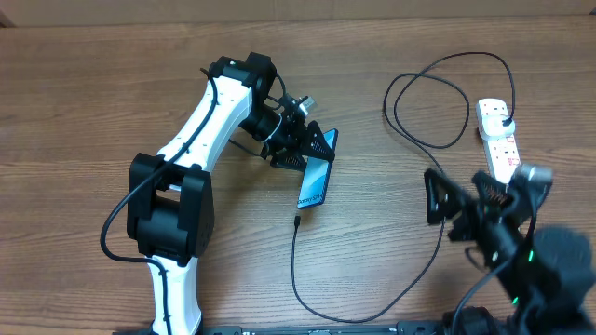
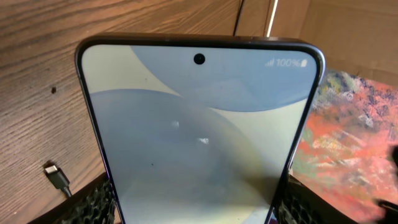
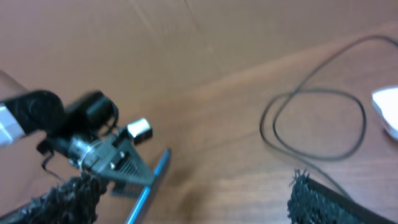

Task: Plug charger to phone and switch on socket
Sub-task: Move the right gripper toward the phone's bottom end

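Observation:
The phone's port end [image 1: 329, 141] sticks out free of my left gripper, so next my right gripper should grab the phone's lower part [image 1: 313, 194] and turn the port to face the charger's connector.
My left gripper [image 1: 315, 147] is shut on the phone [image 1: 317, 181] at its sides and holds it tilted, well above the table. In the left wrist view the phone's light blue screen [image 2: 199, 124] fills the frame between my fingers [image 2: 199, 211]. The charger's connector tip [image 1: 296, 221] lies on the table just below the phone, apart from it, and shows at the left [image 2: 57, 177]. Its thin black cable [image 1: 438, 242] loops right and up to a black plug [image 1: 504, 117] on the white socket [image 1: 499, 147]. My right gripper [image 1: 456, 209] is open and empty [image 3: 193, 205].
The right wrist view shows the left gripper with the phone edge-on [image 3: 148, 186], the cable loop [image 3: 314, 124] and the socket's end [image 3: 387, 111]. A colourful red-orange patterned surface [image 2: 354, 143] lies at the right of the left wrist view. The table is brown wood.

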You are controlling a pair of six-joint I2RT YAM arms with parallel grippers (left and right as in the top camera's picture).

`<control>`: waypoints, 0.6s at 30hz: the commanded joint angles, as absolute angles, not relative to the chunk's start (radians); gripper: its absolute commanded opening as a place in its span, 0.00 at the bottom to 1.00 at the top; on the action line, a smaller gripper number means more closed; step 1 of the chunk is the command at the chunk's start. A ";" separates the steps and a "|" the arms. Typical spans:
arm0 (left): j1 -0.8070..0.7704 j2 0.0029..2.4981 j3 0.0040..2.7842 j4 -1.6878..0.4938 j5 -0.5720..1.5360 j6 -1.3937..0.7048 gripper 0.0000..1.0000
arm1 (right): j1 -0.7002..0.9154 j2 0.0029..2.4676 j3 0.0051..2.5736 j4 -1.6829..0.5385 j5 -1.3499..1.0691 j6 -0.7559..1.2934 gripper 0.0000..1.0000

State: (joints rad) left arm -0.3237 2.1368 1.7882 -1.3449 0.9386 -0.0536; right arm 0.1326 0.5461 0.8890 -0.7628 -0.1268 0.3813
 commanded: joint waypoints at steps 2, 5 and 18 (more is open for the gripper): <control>-0.320 2.130 1.813 -1.308 0.989 -0.134 0.56 | 0.134 0.828 1.197 -0.999 -0.194 0.386 1.00; -0.320 2.130 1.813 -1.285 0.989 -0.155 0.56 | 0.134 0.991 1.340 -1.092 -0.374 0.386 1.00; -0.320 2.130 1.813 -1.270 0.997 -0.162 0.56 | 0.308 1.369 1.334 -1.128 -0.591 0.387 0.72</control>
State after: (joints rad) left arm -0.3237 2.1368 1.7885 -1.2694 0.9440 -0.1516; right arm 0.2455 1.3323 1.3376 -1.1358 -0.5747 0.3908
